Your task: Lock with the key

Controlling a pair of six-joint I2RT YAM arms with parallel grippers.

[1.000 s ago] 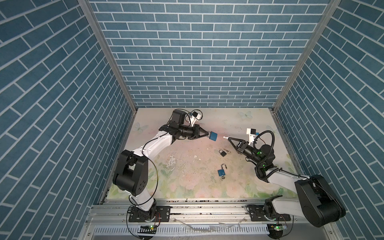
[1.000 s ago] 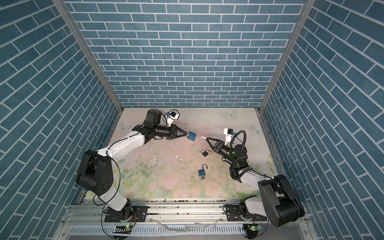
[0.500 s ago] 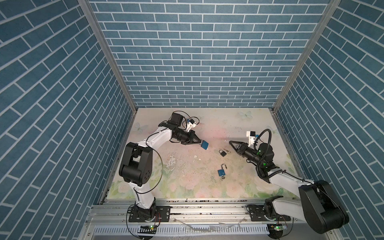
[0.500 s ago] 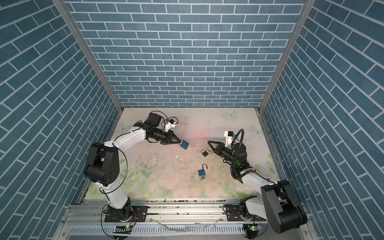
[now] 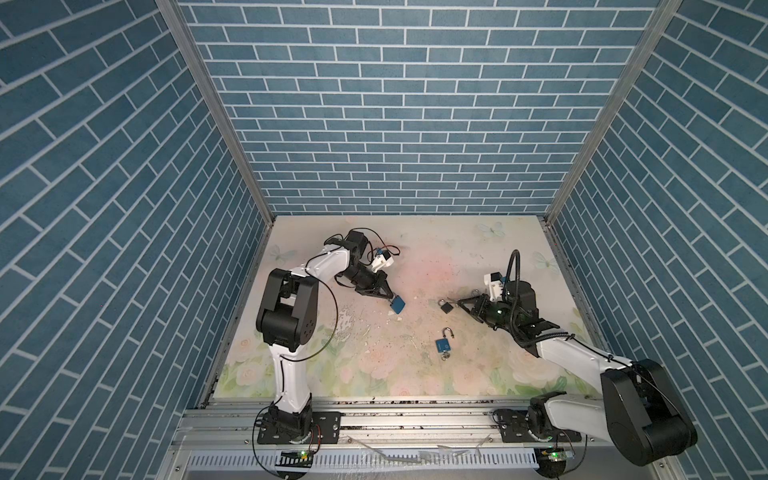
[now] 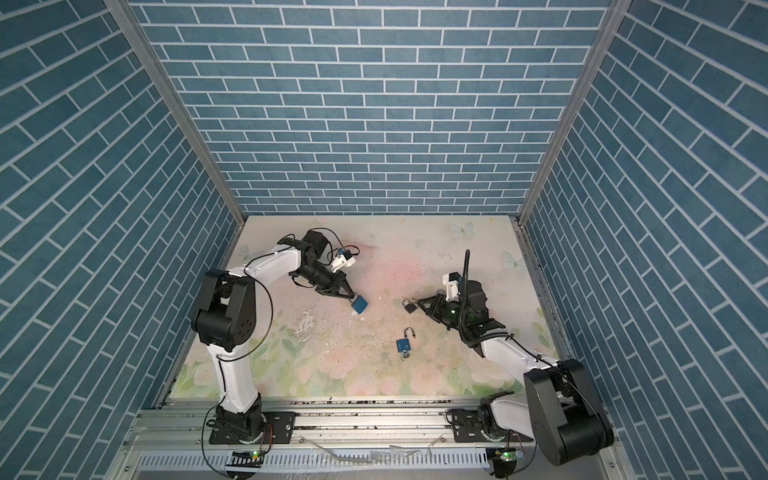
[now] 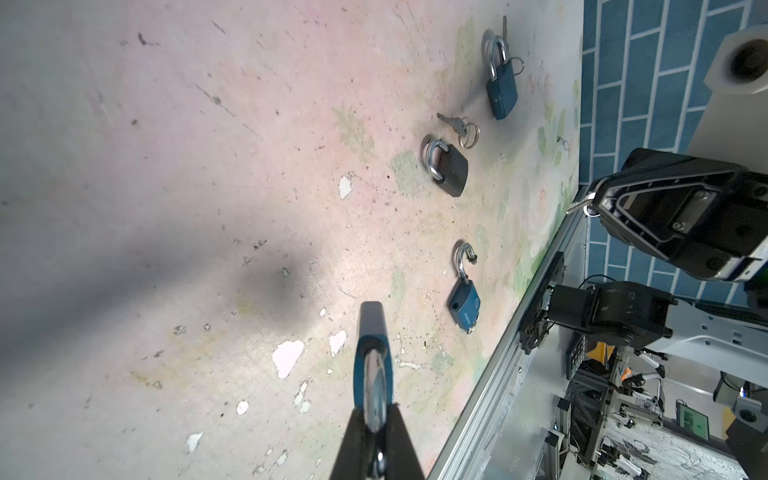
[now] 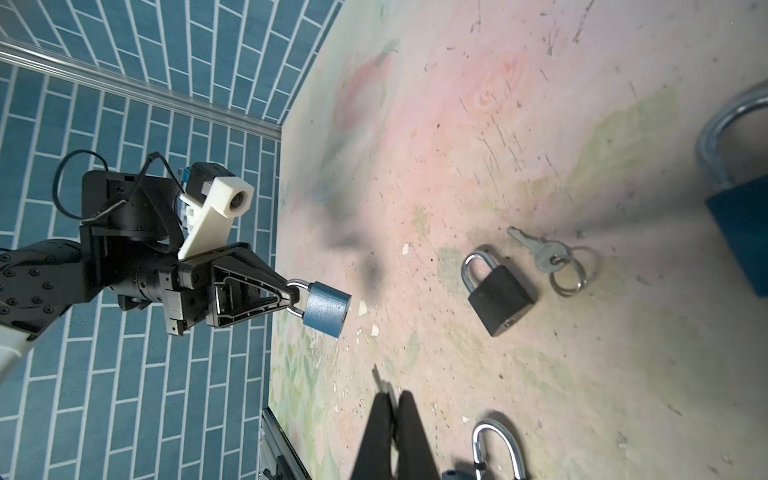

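Note:
My left gripper should keep moving down until the padlock rests on the mat, then let go, because the blue padlock's keyhole end (image 8: 345, 317) faces my right gripper's key over clear mat (image 5: 400, 315).
My left gripper (image 5: 390, 297) is shut on the silver shackle of a blue padlock (image 5: 398, 305), which hangs just above the mat, left of centre. The right wrist view shows that padlock (image 8: 326, 307) side-on with its keyhole end facing away from the fingers. In the left wrist view, the shackle sits between my left gripper's (image 7: 374, 409) fingers. My right gripper (image 5: 459, 305) is shut on a thin key (image 8: 377, 376) that sticks out past its fingertips. It hovers low over the mat, right of centre, apart from the held padlock.
A dark padlock (image 5: 446, 308) lies shut just ahead of the right gripper, with a loose key on a ring (image 8: 548, 257) beside it. A blue padlock with an open shackle (image 5: 443, 345) lies nearer the front. Another blue padlock (image 7: 502, 93) lies farther right. Brick walls enclose the mat.
My left gripper has come down and drawn back leftward with the blue padlock. My right gripper has dropped lower toward the mat beside the dark padlock. Both stayed shut.

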